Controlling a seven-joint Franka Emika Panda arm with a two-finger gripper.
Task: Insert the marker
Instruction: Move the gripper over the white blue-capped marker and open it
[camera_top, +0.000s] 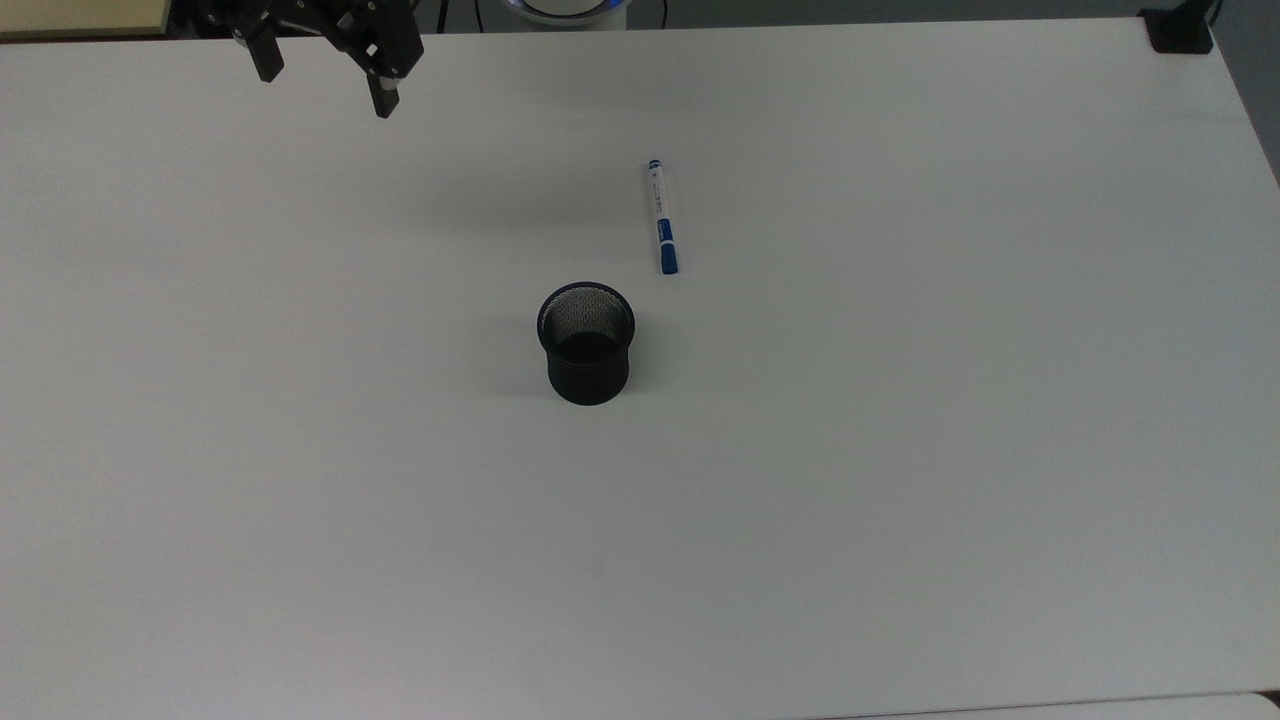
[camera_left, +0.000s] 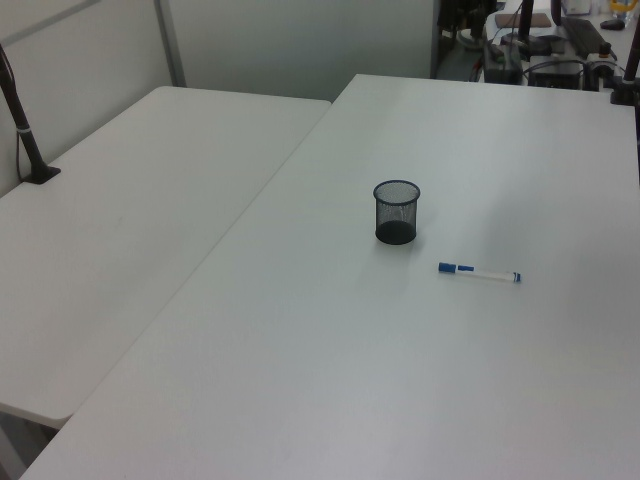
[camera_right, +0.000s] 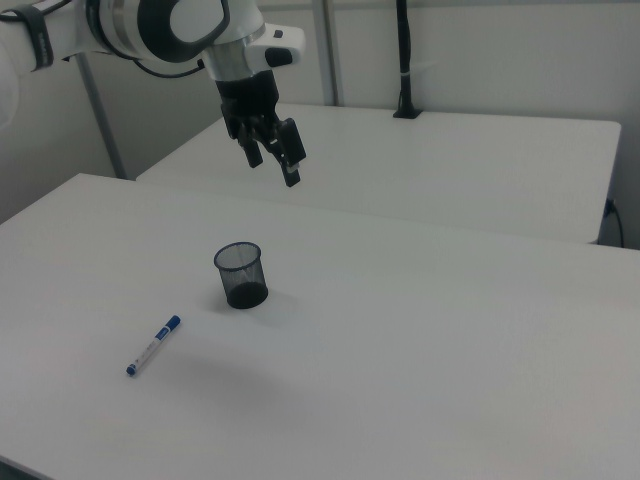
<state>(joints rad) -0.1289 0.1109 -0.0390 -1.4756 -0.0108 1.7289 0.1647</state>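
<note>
The marker (camera_left: 480, 273) will lean with its cap above the cup's rim when the robot lowers it in, because the mesh cup (camera_left: 396, 212) is wide and shorter than the marker.
The marker (camera_top: 661, 216) lies flat on the white table (camera_top: 900, 450), white barrel with a blue cap toward the mesh cup. It also appears as the marker (camera_left: 479, 272) and the marker (camera_right: 153, 345). A black mesh cup (camera_top: 587, 342) stands upright and empty just beside it, seen too as the cup (camera_left: 396, 211) and the cup (camera_right: 240, 275). My gripper (camera_top: 325, 80) hangs high at the top view's upper left, far from both, open with nothing between its fingers. In the right view the gripper (camera_right: 274, 158) hovers above and in front of the cup.
A second white table (camera_left: 120, 220) adjoins on the left view's left. A black clamp post (camera_right: 404, 60) stands on the far table, another clamp (camera_top: 1178, 30) sits at the top view's upper right corner. Cluttered equipment (camera_left: 540, 50) lies beyond the table's far end.
</note>
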